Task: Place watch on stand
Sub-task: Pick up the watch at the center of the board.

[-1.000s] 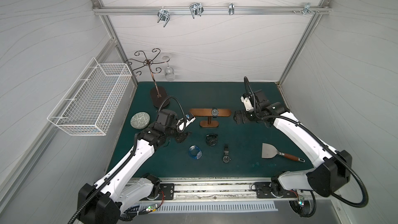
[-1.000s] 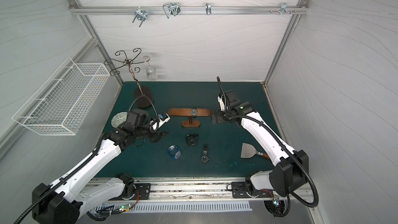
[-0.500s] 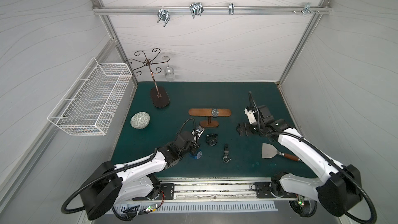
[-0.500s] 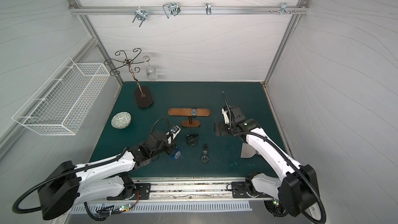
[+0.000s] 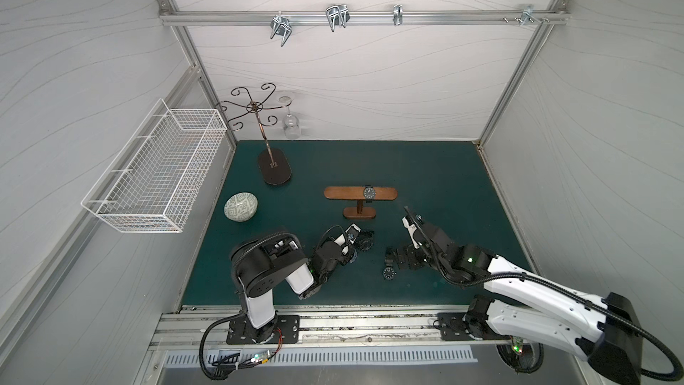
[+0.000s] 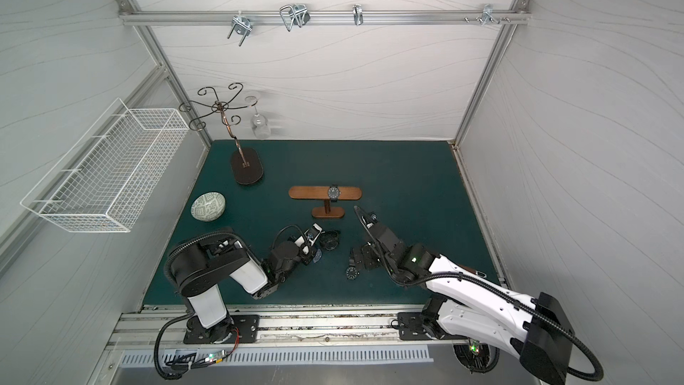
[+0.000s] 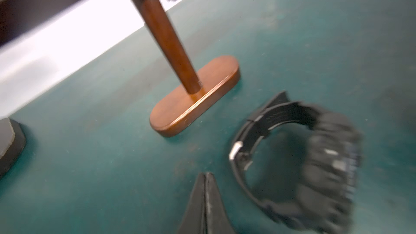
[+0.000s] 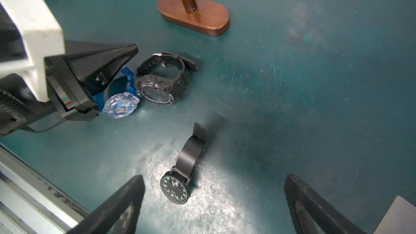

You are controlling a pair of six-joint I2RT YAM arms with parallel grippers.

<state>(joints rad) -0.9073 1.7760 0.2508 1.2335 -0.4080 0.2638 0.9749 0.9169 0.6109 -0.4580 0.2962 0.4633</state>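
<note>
The robot's left gripper is low over the blue watch (image 8: 122, 101), next to the chunky black watch, so it should move back out of the way and bring its closed fingers to the stand's base (image 5: 359, 213).
The brown wooden stand (image 5: 340, 193) sits mid-mat with one black watch (image 5: 369, 192) round its crossbar. Its oval base (image 7: 195, 100) shows in both wrist views. My left gripper (image 7: 206, 174) is shut, nothing between its fingers, low beside a chunky black watch (image 7: 326, 165) (image 5: 364, 243). In the right wrist view it (image 8: 135, 49) lies over a blue watch (image 8: 120, 105). My right gripper (image 8: 215, 176) is open above a slim black watch (image 8: 174, 189) (image 5: 388, 272) lying flat on the mat.
A tall dark metal rack (image 5: 274, 168) with a hanging wine glass (image 5: 291, 127) stands at the back left. A patterned bowl (image 5: 240, 208) sits at the left mat edge. A white wire basket (image 5: 155, 168) hangs on the left wall.
My left arm swung from left of the stand down to the front watches and its gripper closed. My right arm drew back from the stand to over the slim watch, still open.
</note>
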